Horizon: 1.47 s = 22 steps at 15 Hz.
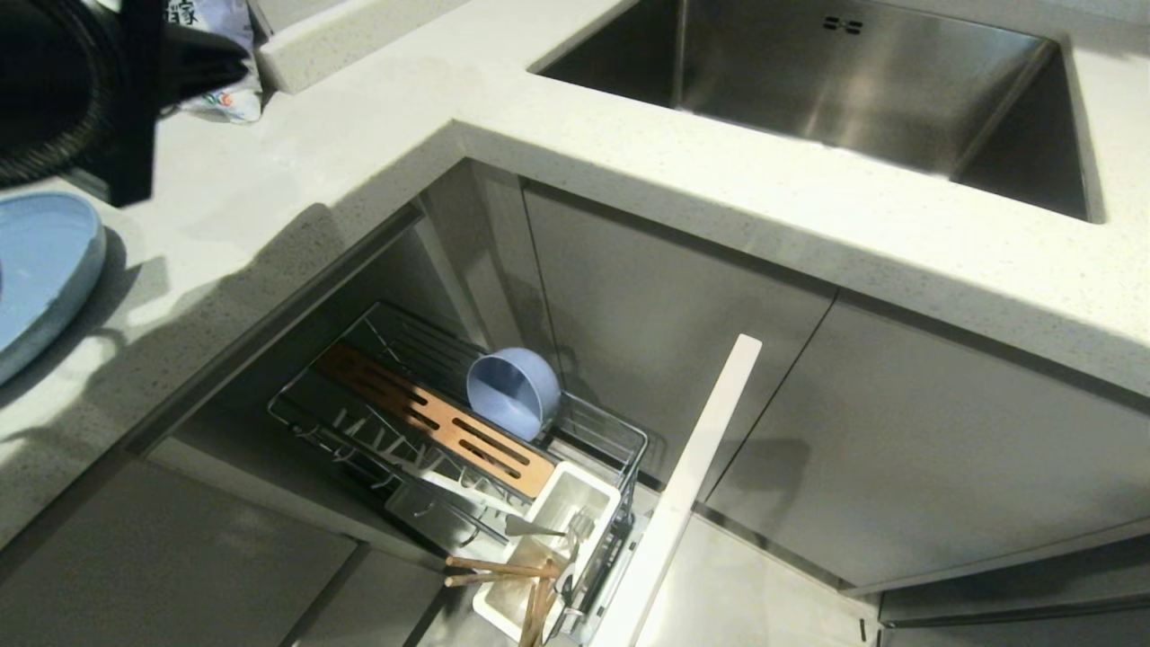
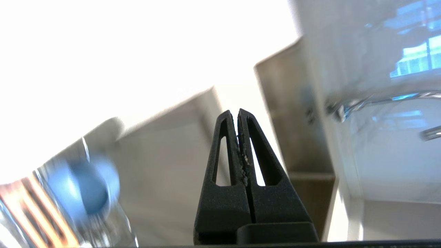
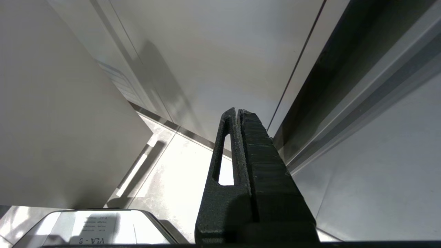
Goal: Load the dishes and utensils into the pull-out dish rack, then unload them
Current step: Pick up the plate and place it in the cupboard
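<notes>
Next, I go back, open my left gripper and close it on the plate's rim point(image 1: 101, 239), because my left gripper is shut and empty while the light blue plate point(image 1: 41, 275) is on the counter.
The pull-out dish rack point(image 1: 593, 427) stands drawn out under the counter, its white front panel point(image 1: 692, 485) toward me. A light blue bowl point(image 1: 512, 393) lies on its side in the rack beside the slotted wooden strip point(image 1: 431, 418). Wooden chopsticks point(image 1: 503, 568) and a silver utensil point(image 1: 548, 528) rest in the white cutlery box point(image 1: 575, 490). The light blue plate point(image 1: 40, 270) sits on the counter at far left. My left arm point(image 1: 72, 81) is a dark bulk above it. My left gripper point(image 2: 237, 112) is shut and empty; the bowl point(image 2: 82, 189) is off to one side, blurred. My right gripper point(image 3: 237, 111) hangs shut, parked by the cabinet fronts.
A steel sink point(image 1: 862, 81) is sunk in the counter at the back right. A printed bag point(image 1: 220, 54) lies on the counter behind my left arm. Grey cabinet doors point(image 1: 898, 449) flank the open rack, with tiled floor point(image 1: 737, 593) below.
</notes>
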Tool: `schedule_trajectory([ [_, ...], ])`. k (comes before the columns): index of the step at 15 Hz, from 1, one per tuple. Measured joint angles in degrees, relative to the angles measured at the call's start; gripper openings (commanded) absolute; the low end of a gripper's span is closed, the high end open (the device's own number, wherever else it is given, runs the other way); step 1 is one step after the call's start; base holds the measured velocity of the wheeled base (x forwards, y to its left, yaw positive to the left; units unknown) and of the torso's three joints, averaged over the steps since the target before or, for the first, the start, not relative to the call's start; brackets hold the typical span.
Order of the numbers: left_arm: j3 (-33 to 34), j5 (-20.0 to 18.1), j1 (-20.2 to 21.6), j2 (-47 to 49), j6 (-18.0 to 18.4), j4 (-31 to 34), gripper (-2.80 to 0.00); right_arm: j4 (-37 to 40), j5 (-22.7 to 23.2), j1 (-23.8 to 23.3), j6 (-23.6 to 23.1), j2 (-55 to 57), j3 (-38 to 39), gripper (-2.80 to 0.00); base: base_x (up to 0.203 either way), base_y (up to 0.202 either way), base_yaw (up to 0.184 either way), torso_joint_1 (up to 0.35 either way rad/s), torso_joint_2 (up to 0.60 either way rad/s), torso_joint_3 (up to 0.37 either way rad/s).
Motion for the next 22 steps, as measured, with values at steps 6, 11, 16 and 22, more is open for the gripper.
schedule_trajectory([
  [6, -24.5, 1.1, 7.1, 5.1, 12.5, 20.9, -2.80, 0.0, 0.0, 0.0, 0.0, 0.0, 0.0, -2.80, 0.000, 0.000, 0.000, 0.000, 0.00, 0.000],
  [11, -26.0, 3.0, 11.7, 7.7, 16.9, 30.9, -2.80, 0.0, 0.0, 0.0, 0.0, 0.0, 0.0, -2.80, 0.000, 0.000, 0.000, 0.000, 0.00, 0.000],
  [16, -24.6, 5.6, 12.4, 7.2, 20.1, 39.6, -2.80, 0.0, 0.0, 0.0, 0.0, 0.0, 0.0, -2.80, 0.000, 0.000, 0.000, 0.000, 0.00, 0.000],
  [22, -24.1, 12.2, 15.3, 7.2, 20.1, 50.9, 0.00, 0.0, 0.0, 0.0, 0.0, 0.0, 0.0, -2.80, 0.000, 0.000, 0.000, 0.000, 0.00, 0.000],
])
